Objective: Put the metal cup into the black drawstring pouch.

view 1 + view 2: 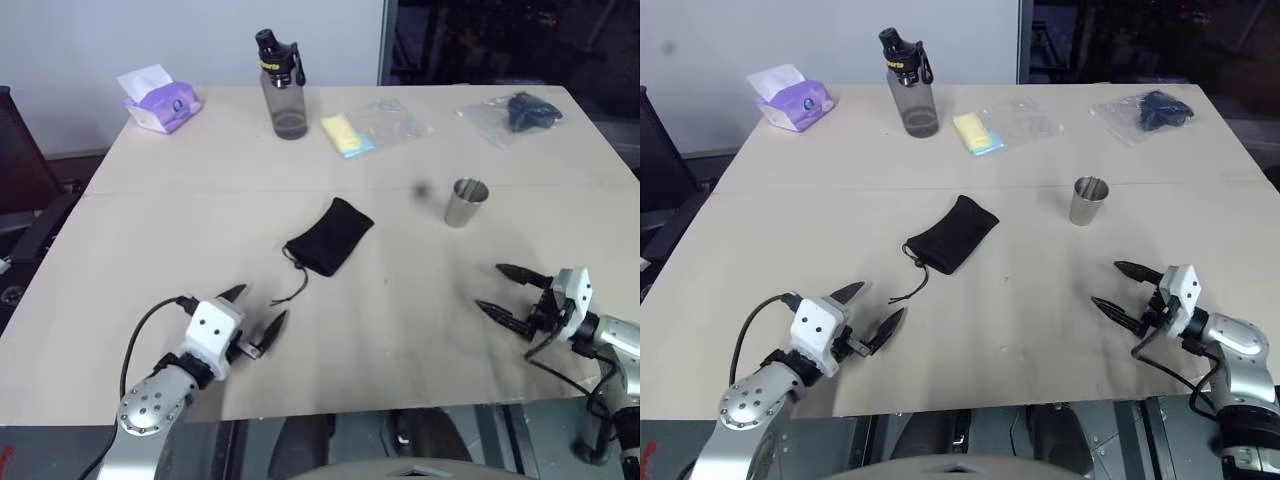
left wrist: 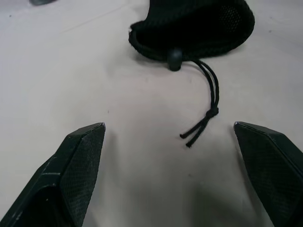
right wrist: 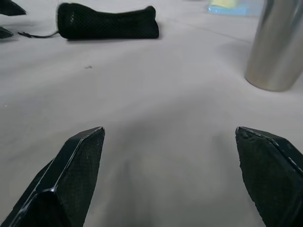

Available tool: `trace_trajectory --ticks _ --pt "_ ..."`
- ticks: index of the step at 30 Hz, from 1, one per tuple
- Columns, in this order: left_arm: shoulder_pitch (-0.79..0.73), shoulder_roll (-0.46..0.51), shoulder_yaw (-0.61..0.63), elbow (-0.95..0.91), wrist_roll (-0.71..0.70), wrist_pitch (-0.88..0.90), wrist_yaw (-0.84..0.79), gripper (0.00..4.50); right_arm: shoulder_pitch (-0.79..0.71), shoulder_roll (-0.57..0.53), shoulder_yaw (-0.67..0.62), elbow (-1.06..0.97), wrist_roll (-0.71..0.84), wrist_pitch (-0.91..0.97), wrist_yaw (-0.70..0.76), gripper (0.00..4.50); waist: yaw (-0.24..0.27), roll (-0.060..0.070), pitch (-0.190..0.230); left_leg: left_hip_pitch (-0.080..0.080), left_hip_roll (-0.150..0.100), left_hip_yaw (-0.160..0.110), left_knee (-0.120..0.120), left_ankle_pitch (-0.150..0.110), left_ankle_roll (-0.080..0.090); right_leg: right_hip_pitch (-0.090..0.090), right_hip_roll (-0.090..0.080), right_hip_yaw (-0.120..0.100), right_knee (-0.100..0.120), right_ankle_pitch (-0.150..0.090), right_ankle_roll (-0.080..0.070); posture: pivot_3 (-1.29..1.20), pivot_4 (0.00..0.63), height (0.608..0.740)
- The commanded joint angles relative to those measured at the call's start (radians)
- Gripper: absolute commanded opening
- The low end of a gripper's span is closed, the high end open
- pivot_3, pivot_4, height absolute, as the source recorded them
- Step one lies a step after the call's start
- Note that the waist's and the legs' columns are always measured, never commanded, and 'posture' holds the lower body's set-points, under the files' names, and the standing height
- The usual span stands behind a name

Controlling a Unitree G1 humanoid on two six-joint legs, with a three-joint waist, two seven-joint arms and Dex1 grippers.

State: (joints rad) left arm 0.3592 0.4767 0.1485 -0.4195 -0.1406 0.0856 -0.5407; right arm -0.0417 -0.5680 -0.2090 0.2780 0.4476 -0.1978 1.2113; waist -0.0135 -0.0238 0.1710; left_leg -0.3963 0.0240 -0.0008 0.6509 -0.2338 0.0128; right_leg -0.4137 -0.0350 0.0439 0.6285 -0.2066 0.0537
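Note:
The doubled cord (image 1: 304, 284) runs through a bead at the pouch's opening (image 2: 174, 59). When I pull, the cord will come out longer and draw the opening together.
The metal cup (image 1: 466, 202) stands upright on the right half of the table, shiny and empty. The black drawstring pouch (image 1: 329, 237) lies flat near the table's middle, its mouth and thin cord (image 1: 293, 285) pointing toward the near left. My left gripper (image 1: 256, 318) hovers open near the front left, just short of the cord's end, aimed at the pouch (image 2: 194, 28). At the front right my right gripper (image 1: 502, 290) is open and empty, with the cup (image 3: 279, 47) a short way beyond it.
Along the far edge stand a smoky-grey bottle (image 1: 281, 88) with black cap, a purple tissue pack (image 1: 160, 103), a yellow item in clear plastic (image 1: 365, 130) and a dark bundle in plastic (image 1: 515, 110). The table's front edge (image 1: 400, 405) runs just below both grippers.

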Motion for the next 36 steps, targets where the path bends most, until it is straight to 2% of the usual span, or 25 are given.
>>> trace_trajectory --ticks 1,6,13,20,25,28,31,35,36 --pt "-0.022 0.035 -0.007 -0.013 0.012 -0.044 -0.033 4.5 0.023 0.004 -0.008 -0.063 0.027 0.01 -0.003 4.48 0.0 0.0 0.0 0.0 0.0 0.0 0.0 0.0 0.0 0.0 0.0 0.0 0.0 0.0 0.0 0.0 0.15 0.74" --pt "-0.166 0.058 -0.05 -0.003 0.013 -0.03 -0.056 4.5 0.092 0.031 0.02 -0.205 0.054 0.064 -0.027 4.48 0.004 0.001 0.0 0.0 0.0 -0.001 0.0 0.0 0.0 0.0 0.0 -0.001 0.0 0.0 0.0 0.0 0.15 0.74" --pt "-0.37 0.125 -0.124 0.074 0.142 -0.062 -0.063 4.5 0.168 0.085 0.083 -0.386 0.056 0.112 -0.102 4.48 -0.001 0.001 0.0 0.0 0.0 0.0 0.0 0.0 0.0 0.0 0.0 0.0 0.001 0.001 -0.001 0.0 0.15 0.74" --pt "-0.539 0.13 -0.207 0.23 0.221 -0.133 -0.078 4.5 0.201 0.12 0.106 -0.465 0.048 0.123 -0.177 4.48 0.003 0.001 0.0 0.0 0.0 -0.001 0.0 0.0 0.0 0.0 0.0 -0.001 0.001 0.0 0.0 0.0 0.15 0.74" --pt "-0.64 0.17 -0.256 0.372 0.278 -0.225 -0.112 4.5 0.228 0.13 0.105 -0.485 0.042 0.107 -0.209 4.48 0.004 0.001 0.0 -0.001 -0.001 -0.002 0.0 0.0 0.0 0.0 0.0 -0.001 0.001 0.001 -0.001 0.0 0.15 0.74" --pt "-0.692 0.168 -0.256 0.434 0.262 -0.248 -0.126 3.63 0.243 0.134 0.106 -0.493 0.039 0.096 -0.221 4.5 0.001 0.001 0.0 0.0 -0.001 -0.001 0.0 0.0 0.0 0.0 0.0 -0.001 0.001 0.001 -0.002 0.0 0.15 0.74" --pt "-0.725 0.164 -0.266 0.446 0.23 -0.227 -0.172 2.31 0.256 0.139 0.108 -0.501 0.035 0.085 -0.235 4.5 0.002 0.001 0.0 -0.001 -0.001 -0.002 0.0 0.0 0.0 0.0 0.0 -0.001 0.001 0.001 -0.001 0.0 0.15 0.74" --pt "-0.742 0.152 -0.278 0.418 0.154 -0.109 -0.263 0.32 0.262 0.14 0.105 -0.514 0.024 0.075 -0.257 4.5 0.002 0.001 0.0 -0.001 -0.001 -0.001 0.0 0.0 0.0 0.0 0.0 -0.001 0.001 0.001 -0.001 0.0 0.15 0.74" --pt "-0.744 0.151 -0.28 0.403 0.125 -0.062 -0.294 0.04 0.257 0.138 0.103 -0.515 0.015 0.066 -0.262 4.5 0.001 0.001 0.0 -0.001 -0.001 -0.001 0.0 0.0 0.0 0.0 0.0 -0.001 0.001 0.001 -0.001 0.0 0.15 0.74"
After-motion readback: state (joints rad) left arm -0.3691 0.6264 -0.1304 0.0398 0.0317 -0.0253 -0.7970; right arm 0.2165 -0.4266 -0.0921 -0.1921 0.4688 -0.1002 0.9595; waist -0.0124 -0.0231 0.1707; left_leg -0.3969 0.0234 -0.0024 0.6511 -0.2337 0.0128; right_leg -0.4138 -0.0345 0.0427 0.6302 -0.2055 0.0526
